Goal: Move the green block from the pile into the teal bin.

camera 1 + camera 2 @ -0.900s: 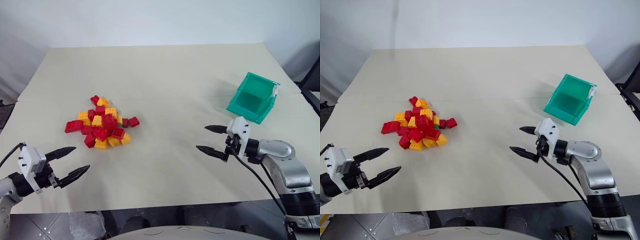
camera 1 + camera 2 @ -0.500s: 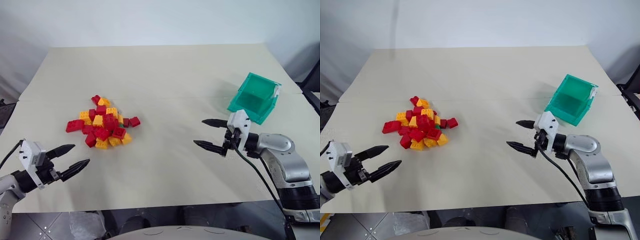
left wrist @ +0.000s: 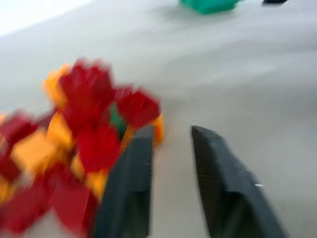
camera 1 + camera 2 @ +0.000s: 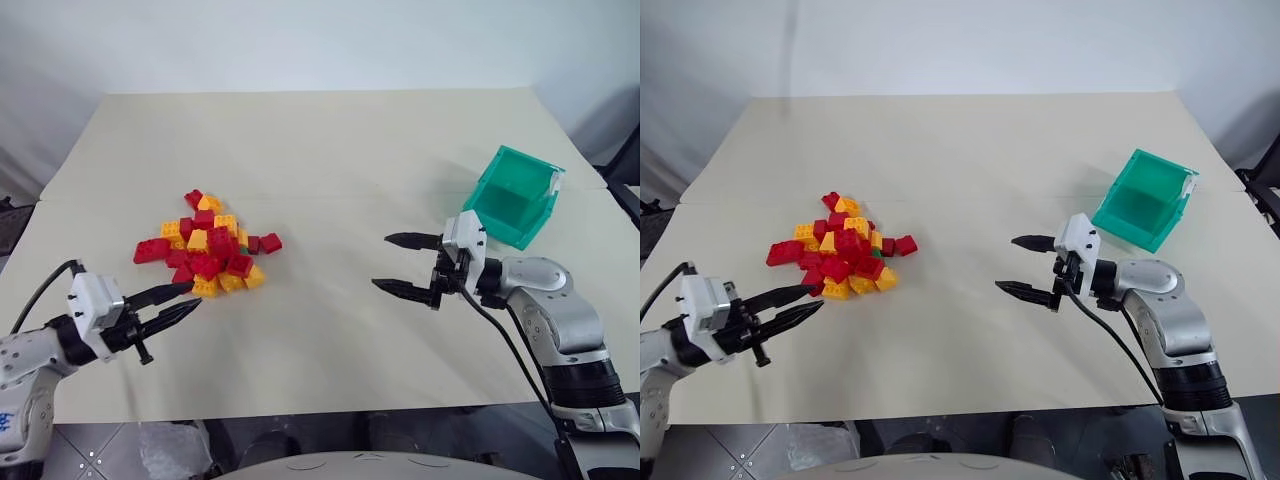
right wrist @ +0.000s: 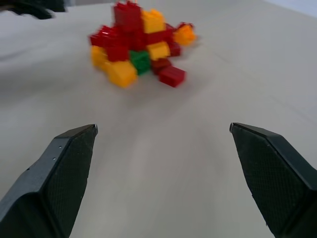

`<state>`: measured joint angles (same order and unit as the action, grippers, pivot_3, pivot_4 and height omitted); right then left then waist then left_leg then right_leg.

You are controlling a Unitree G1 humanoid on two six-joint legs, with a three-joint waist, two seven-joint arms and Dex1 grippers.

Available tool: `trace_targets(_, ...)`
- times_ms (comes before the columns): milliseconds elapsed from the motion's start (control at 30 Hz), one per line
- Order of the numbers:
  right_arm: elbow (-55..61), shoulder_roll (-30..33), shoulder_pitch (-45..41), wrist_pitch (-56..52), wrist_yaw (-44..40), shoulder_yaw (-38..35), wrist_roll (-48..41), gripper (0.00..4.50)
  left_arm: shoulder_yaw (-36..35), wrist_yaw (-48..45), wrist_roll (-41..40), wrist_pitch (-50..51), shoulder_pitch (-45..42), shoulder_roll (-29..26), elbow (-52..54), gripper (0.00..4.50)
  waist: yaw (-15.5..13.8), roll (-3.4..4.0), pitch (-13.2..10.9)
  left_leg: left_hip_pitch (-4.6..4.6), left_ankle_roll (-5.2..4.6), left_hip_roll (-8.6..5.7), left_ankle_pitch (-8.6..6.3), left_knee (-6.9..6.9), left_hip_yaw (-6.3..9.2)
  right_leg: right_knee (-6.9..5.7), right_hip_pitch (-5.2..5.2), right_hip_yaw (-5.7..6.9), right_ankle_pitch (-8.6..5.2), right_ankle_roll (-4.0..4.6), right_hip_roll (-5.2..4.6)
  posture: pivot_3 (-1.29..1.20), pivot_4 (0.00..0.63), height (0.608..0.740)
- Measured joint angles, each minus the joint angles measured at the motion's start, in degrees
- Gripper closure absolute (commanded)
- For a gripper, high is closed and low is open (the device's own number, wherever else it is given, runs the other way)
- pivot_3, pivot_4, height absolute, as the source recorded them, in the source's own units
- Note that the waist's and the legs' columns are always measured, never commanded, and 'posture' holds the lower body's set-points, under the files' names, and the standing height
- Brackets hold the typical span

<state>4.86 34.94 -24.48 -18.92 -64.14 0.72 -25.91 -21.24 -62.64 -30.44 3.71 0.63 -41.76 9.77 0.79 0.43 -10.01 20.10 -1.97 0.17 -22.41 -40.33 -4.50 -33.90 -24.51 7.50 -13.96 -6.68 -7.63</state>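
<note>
Red and yellow bricks crowd around the green block in the pile (image 4: pixel 877 253), so my left gripper should push the bricks (image 4: pixel 845 250) apart before opening to grab the green block.
The pile (image 4: pixel 205 245) of red and yellow bricks lies on the left half of the table. The green block (image 5: pixel 139 60) is wedged among them on the side facing my right gripper, and a sliver of the green block (image 3: pixel 116 120) peeks out behind red bricks. My left gripper (image 4: pixel 193 296) points at the pile's near edge, its tips just short of the yellow bricks, fingers a narrow gap apart with nothing between them. My right gripper (image 4: pixel 381 261) hovers open and empty over the bare mid-table, aimed at the pile. The teal bin (image 4: pixel 513 195) stands behind it at the right.
The cream table (image 4: pixel 320 150) has a seam running across it at about the pile's far side. A dark object (image 4: pixel 625 170) stands beyond the right edge. Bare tabletop lies between the pile and the bin.
My left gripper has swung forward and right up to the pile's near edge, and its fingers have narrowed. My right gripper has slid left, away from the bin, staying wide open.
</note>
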Motion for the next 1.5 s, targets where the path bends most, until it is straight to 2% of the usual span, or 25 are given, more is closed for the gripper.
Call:
trace_targets(33,0.0,-0.4,-0.2,0.1,0.1,0.2,0.0,0.00,1.7,-1.0,0.0,0.0,-2.4,0.0,-1.3,4.47,-0.1,0.01,0.0,-0.01,0.00,-0.02,0.00,0.00,0.00,-0.04,0.00,-0.01,0.00,-0.01,-0.01,0.00,0.150,0.740)
trace_targets(200,0.0,-2.6,-0.5,0.5,1.7,1.2,0.5,0.00,10.3,-3.3,3.7,-0.7,-12.6,1.3,-9.9,4.47,-0.4,0.01,0.0,0.01,-0.01,-0.23,0.01,0.00,-0.04,-0.03,-0.02,0.02,0.00,-0.01,0.08,0.00,0.150,0.740)
trace_targets(367,2.7,-4.0,2.8,0.5,4.3,1.4,0.6,0.00,15.9,-2.4,11.1,-6.2,-23.3,4.7,-25.8,4.47,-0.7,0.00,0.0,0.08,-0.01,-0.33,0.02,-0.03,-0.38,0.00,0.00,0.11,0.01,-0.02,0.11,0.00,0.150,0.740)
trace_targets(633,6.5,-4.1,6.2,0.0,8.1,0.8,0.6,0.00,14.8,6.3,16.8,-13.4,-37.1,5.8,-44.3,4.47,-0.7,-0.04,0.0,0.03,-0.02,-0.30,0.04,-0.26,-0.44,-0.15,0.06,0.06,0.03,-0.06,0.10,0.00,0.150,0.740)
trace_targets(833,6.3,-4.2,6.1,0.0,9.1,0.8,0.5,0.00,13.6,11.2,18.8,-13.0,-38.5,5.8,-51.3,4.47,-0.6,-0.06,0.0,0.07,-0.03,-0.29,0.04,-0.29,-0.44,-0.15,0.04,0.06,0.04,-0.07,0.09,0.00,0.150,0.740)
trace_targets(1067,5.3,-4.8,4.0,0.0,9.1,0.8,0.5,0.00,14.1,9.1,19.3,-12.7,-36.9,6.3,-50.3,4.47,-0.7,-0.08,0.0,0.11,-0.03,-0.30,0.04,-0.33,-0.41,-0.15,0.04,0.07,0.04,-0.08,0.08,0.00,0.150,0.740)
trace_targets(1267,4.3,-5.0,3.3,0.0,8.8,1.1,0.5,0.00,15.4,2.1,12.8,-2.3,-25.9,5.3,-29.4,4.47,-0.4,-0.07,0.0,0.08,-0.03,-0.04,0.04,-0.32,-0.32,-0.14,0.03,0.02,0.04,-0.08,0.08,0.00,0.150,0.740)
trace_targets(1500,3.6,-5.0,2.8,0.0,8.0,1.1,0.5,0.00,14.0,1.3,10.4,5.9,-20.0,0.9,-20.6,4.47,-0.5,-0.07,0.0,0.04,-0.04,0.01,0.03,-0.37,-0.04,-0.19,0.03,-0.09,0.04,-0.08,0.07,0.00,0.150,0.740)
